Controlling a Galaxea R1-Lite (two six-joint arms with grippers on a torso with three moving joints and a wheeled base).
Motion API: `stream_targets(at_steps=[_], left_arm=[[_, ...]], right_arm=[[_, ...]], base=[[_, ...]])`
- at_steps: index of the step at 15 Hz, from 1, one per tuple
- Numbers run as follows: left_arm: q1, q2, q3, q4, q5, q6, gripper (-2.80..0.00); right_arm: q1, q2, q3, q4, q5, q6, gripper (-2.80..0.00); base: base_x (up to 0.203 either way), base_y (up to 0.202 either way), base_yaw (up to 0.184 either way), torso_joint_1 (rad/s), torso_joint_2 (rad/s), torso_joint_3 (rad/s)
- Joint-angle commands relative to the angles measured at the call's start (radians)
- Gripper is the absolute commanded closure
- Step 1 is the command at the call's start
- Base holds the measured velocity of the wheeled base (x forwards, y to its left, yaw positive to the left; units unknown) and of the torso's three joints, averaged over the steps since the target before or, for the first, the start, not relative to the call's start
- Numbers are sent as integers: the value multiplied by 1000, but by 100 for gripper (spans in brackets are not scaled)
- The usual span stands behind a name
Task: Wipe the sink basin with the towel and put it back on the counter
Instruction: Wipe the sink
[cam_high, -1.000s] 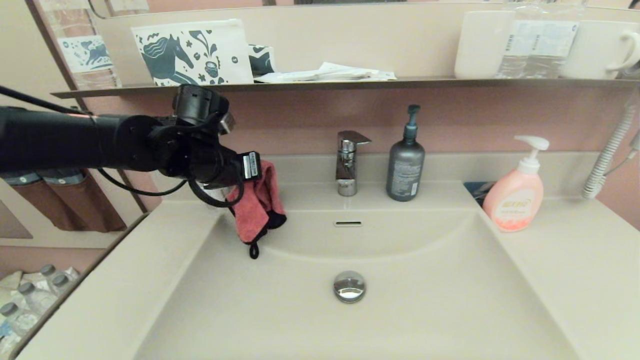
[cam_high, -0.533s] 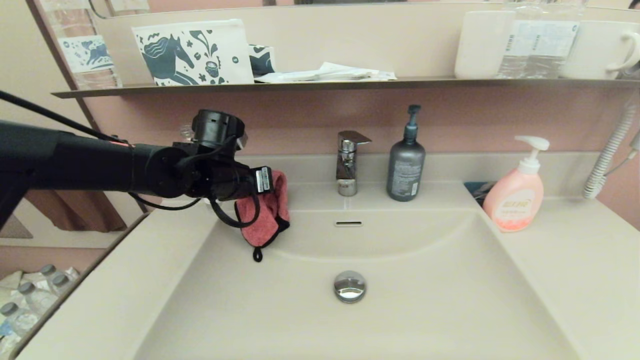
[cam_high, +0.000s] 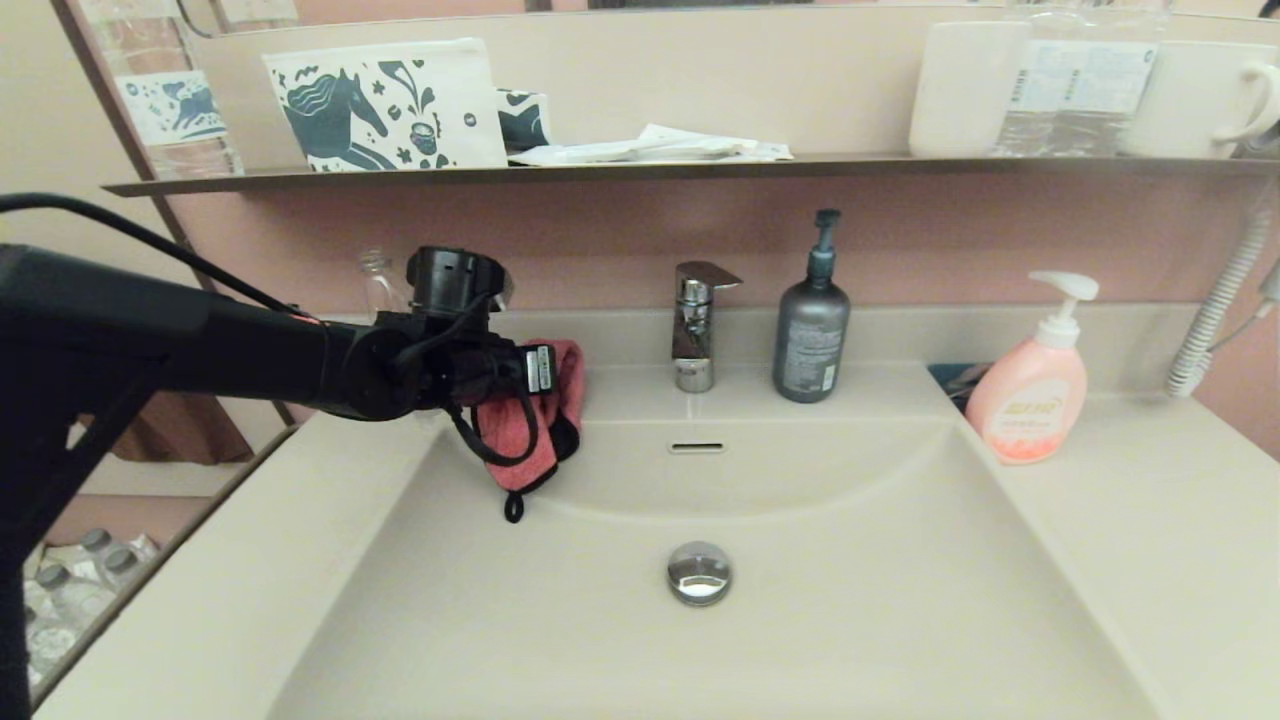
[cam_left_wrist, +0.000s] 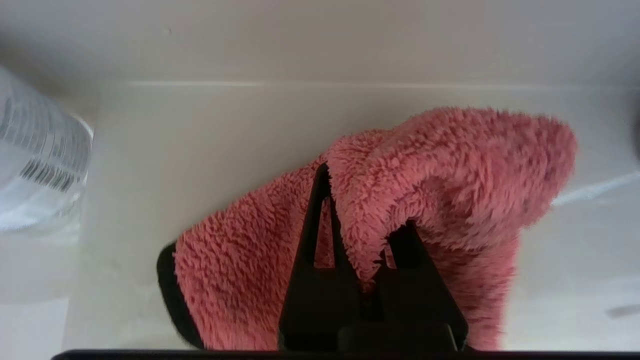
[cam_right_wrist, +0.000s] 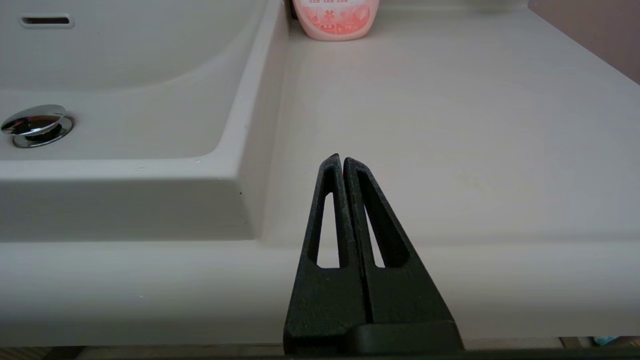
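The clear bottle (cam_left_wrist: 39, 159) blocks my path past the towel at the basin's back corner. My left gripper should therefore wipe back along the rear ledge (cam_high: 636, 390) toward the chrome faucet.
The coral-pink towel (cam_high: 517, 453) hangs bunched from my left gripper (cam_high: 562, 377) over the back left corner of the sink basin (cam_high: 850, 630). Its black trim loop dangles against the basin's sloping wall. In the left wrist view my left gripper (cam_left_wrist: 362, 200) is shut on a fold of the towel (cam_left_wrist: 450, 160), which drapes over one finger. My right gripper (cam_right_wrist: 341, 159) is shut and empty, low at the front edge of the counter (cam_right_wrist: 450, 100), right of the basin. The head view does not show it. The chrome drain plug (cam_high: 699, 572) lies bare in the basin's middle.
A chrome faucet (cam_high: 697, 325), a grey pump bottle (cam_high: 811, 325) and a pink soap bottle (cam_high: 1030, 385) stand along the back. A clear bottle (cam_high: 375, 285) stands behind my left wrist. A shelf (cam_high: 700, 165) with a pouch and mugs runs overhead.
My left arm has moved right and lower with the towel, still over the basin's back left corner. The towel now hangs closer to the basin wall.
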Motion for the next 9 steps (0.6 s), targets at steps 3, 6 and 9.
stream_targets(at_steps=[3,6,9], left_arm=[[38,58,0,-68,2,37,0],[64,84,-1,-129,0,87,0],[62,88,9,-132,-3,81,0]], right_arm=[[0,2,0,0,0,0,0],[0,2,0,0,0,1,0],[0,2,0,0,0,0,0]], base=[[0,0,0,0,0,0],[0,0,0,0,0,0],[0,0,0,0,0,0]])
